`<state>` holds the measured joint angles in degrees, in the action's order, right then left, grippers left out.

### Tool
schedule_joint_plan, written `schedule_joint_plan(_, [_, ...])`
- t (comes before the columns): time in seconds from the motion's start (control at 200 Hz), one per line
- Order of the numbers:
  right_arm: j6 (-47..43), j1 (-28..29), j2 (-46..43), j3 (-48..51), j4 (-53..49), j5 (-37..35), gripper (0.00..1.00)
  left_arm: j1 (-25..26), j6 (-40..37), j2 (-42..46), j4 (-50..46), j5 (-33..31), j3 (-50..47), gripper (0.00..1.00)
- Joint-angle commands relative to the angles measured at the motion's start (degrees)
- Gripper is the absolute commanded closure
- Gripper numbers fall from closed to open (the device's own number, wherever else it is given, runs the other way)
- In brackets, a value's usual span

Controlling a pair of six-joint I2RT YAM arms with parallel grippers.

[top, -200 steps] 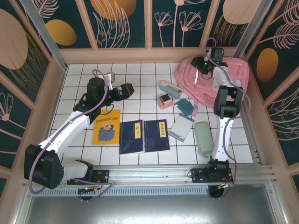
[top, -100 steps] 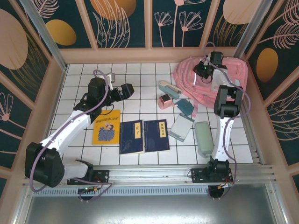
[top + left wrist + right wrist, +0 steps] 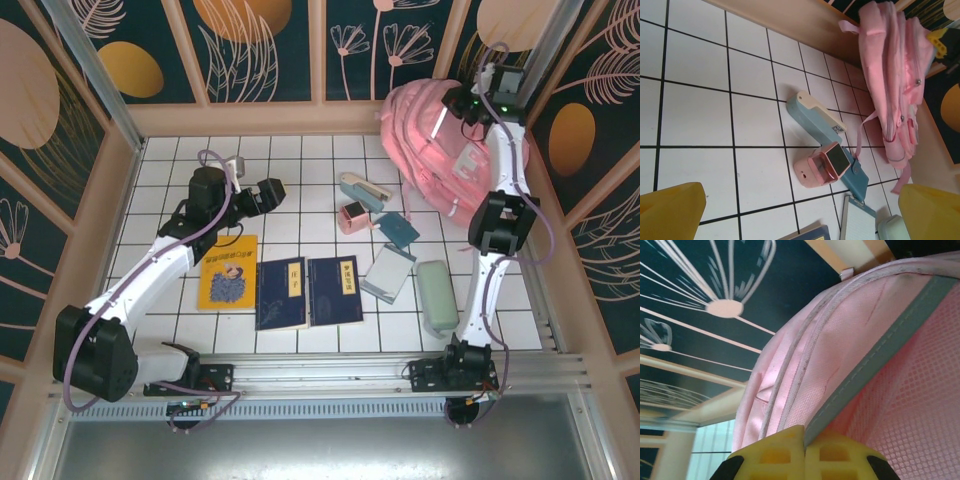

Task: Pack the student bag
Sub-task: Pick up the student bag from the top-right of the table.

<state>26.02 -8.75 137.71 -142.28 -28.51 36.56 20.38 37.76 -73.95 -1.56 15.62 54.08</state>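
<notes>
I can see the student bag hanging in the back corner (image 3: pixel 437 140), far from my left gripper, so my right gripper should bring its near side (image 3: pixel 393 128) over to my left gripper.
The student bag (image 3: pixel 430 140), big and pink, hangs raised and upright at the back right corner, with its straps trailing to the tiles. My right gripper (image 3: pixel 462 103) is high at its top. In the right wrist view that gripper (image 3: pixel 804 437) is shut on the bag's grey reflective strip (image 3: pixel 875 360), pink fabric (image 3: pixel 840 335) on one side and pink mesh on the other. My left gripper (image 3: pixel 272 192) hovers open over the left-middle tiles with nothing between its yellow fingers (image 3: pixel 670 212). The left wrist view shows the bag (image 3: pixel 895 75) standing at the far wall.
A yellow book (image 3: pixel 229 271) and two dark blue books (image 3: pixel 281 293) (image 3: pixel 334 290) lie at the front. A notepad (image 3: pixel 388 271), a green pencil case (image 3: pixel 437 294), a blue wallet (image 3: pixel 399 229), a pink box (image 3: pixel 352 216) and a blue-and-cream stapler (image 3: pixel 362 190) lie near the bag. Wooden walls ring the table.
My right gripper shut on the bag's strip, then rose toward the back right corner, pulling the bag from lying flat to upright. The left arm has stayed still.
</notes>
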Motion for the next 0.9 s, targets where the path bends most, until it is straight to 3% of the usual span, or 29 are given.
schedule_joint_plan(0.0, [3.8, 1.7, -6.9, -3.2, 8.9, 10.0, 1.0, 0.3, -1.2, 1.5, -1.3, -2.3, 1.4, 0.01])
schedule_joint_plan(0.25, [10.8, 4.0, -10.3, -3.5, 18.4, 16.6, 1.0, 0.3, -2.1, 3.2, -2.4, -2.1, 4.4, 0.02])
schedule_joint_plan(0.505, [13.7, 9.0, -10.2, -7.8, 26.0, 21.0, 1.0, 0.2, -2.6, 5.1, -5.0, -6.7, 7.3, 0.01])
schedule_joint_plan(0.611, [9.2, 11.2, -11.1, -9.3, 24.9, 23.4, 1.0, 0.2, -3.6, 3.8, -8.4, -9.3, 14.3, 0.01])
schedule_joint_plan(0.756, [3.4, 12.4, -11.8, -9.8, 21.0, 25.8, 1.0, -0.3, -3.8, -2.1, -15.0, -10.5, 32.1, 0.01])
schedule_joint_plan(0.896, [2.0, 12.8, -11.8, -8.8, 21.1, 29.4, 1.0, -3.6, 0.2, -14.0, -22.3, -1.8, 50.4, 0.01])
